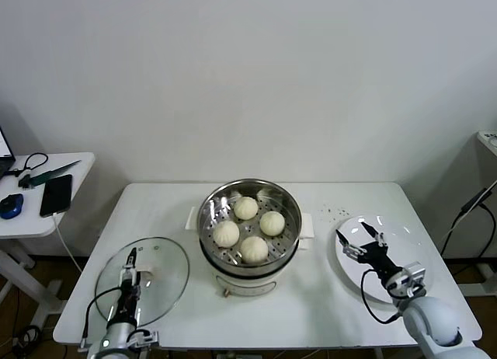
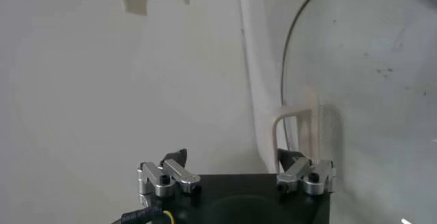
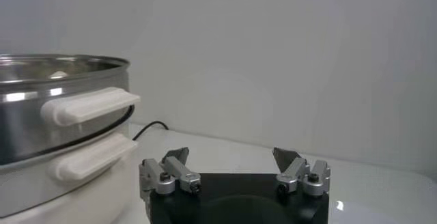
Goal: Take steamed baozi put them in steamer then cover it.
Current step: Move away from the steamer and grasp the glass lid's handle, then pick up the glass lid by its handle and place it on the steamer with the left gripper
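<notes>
I expect the round glass lid [image 1: 165, 275] to settle over the baozi [image 1: 254, 249] and sit flat when I lower it, because they lie low inside the steamer's rim.
Several cream-white steamed baozi [image 1: 246, 208] lie on the perforated floor of the shiny steamer [image 1: 213, 205] at the table's middle; the pot stands uncovered. Its steel wall and white side handles [image 3: 89, 104] fill one side of the right wrist view. The round glass lid [image 1: 167, 267] lies flat on the table at the front left. My left gripper [image 1: 133, 264] hovers over it, open and empty, with the lid's white handle [image 2: 293, 117] just ahead of one fingertip [image 2: 231, 154]. My right gripper [image 1: 350, 228] stands open and empty above the bare white plate [image 1: 404, 236].
A small side table [image 1: 39, 219] at the far left carries a phone, a mouse and cables. Dark crumbs [image 1: 335, 213] dot the table between steamer and plate. The steamer's black cord [image 3: 147, 131] trails behind it. Another table edge shows far right.
</notes>
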Controlling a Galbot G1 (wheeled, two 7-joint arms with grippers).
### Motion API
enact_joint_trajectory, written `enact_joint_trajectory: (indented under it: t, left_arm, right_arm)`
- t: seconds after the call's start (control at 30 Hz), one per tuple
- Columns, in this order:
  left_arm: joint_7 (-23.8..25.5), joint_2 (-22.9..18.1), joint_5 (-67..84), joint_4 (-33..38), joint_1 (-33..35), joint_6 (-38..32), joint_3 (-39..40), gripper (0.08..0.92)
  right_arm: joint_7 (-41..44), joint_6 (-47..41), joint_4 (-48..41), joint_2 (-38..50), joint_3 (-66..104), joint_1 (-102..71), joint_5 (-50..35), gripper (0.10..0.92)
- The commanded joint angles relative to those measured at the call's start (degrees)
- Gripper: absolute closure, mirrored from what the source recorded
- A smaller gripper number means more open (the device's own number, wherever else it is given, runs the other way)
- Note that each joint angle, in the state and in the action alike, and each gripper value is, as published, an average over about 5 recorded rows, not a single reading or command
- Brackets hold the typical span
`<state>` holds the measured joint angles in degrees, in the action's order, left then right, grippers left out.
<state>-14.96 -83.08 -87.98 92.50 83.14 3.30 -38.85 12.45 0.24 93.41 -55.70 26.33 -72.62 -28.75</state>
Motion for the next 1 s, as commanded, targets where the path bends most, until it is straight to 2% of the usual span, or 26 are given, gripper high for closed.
enact_joint_trajectory:
  t: [0.03, 0.13, 0.23, 0.67, 0.9, 1.0]
  left_arm:
    - [-2.02, 0.80, 1.03, -3.25, -2.41, 0.32, 0.62, 0.177]
    - [-1.82, 1.02, 1.34, -4.20, -2.98, -0.02, 0.81, 0.180]
    - [-1.68, 1.10, 1.94, -5.07, -3.44, -0.51, 0.92, 0.221]
    - [-1.01, 1.13, 4.56, -4.20, -3.11, -1.72, 1.17, 0.595]
    - [-0.82, 2.36, 8.63, 2.34, -0.83, -0.47, 1.52, 0.794]
    - [-1.00, 3.26, 10.22, 6.01, 0.80, 0.65, 1.49, 0.851]
  right_arm:
    - [0.30, 0.41, -0.44, -0.60, -0.06, -0.08, 1.14, 0.203]
    - [0.47, 0.60, -0.66, -0.87, 0.11, -0.10, 1.34, 0.203]
    - [0.61, 0.77, -0.88, -1.10, 0.25, -0.10, 1.53, 0.203]
    - [0.89, 1.07, -1.49, -1.87, -0.28, 0.58, 2.73, 0.203]
    - [1.04, 1.23, -1.61, -2.01, -0.40, 0.68, 2.96, 0.203]
    - [1.06, 1.30, -1.63, -1.98, -0.28, 0.65, 2.99, 0.203]
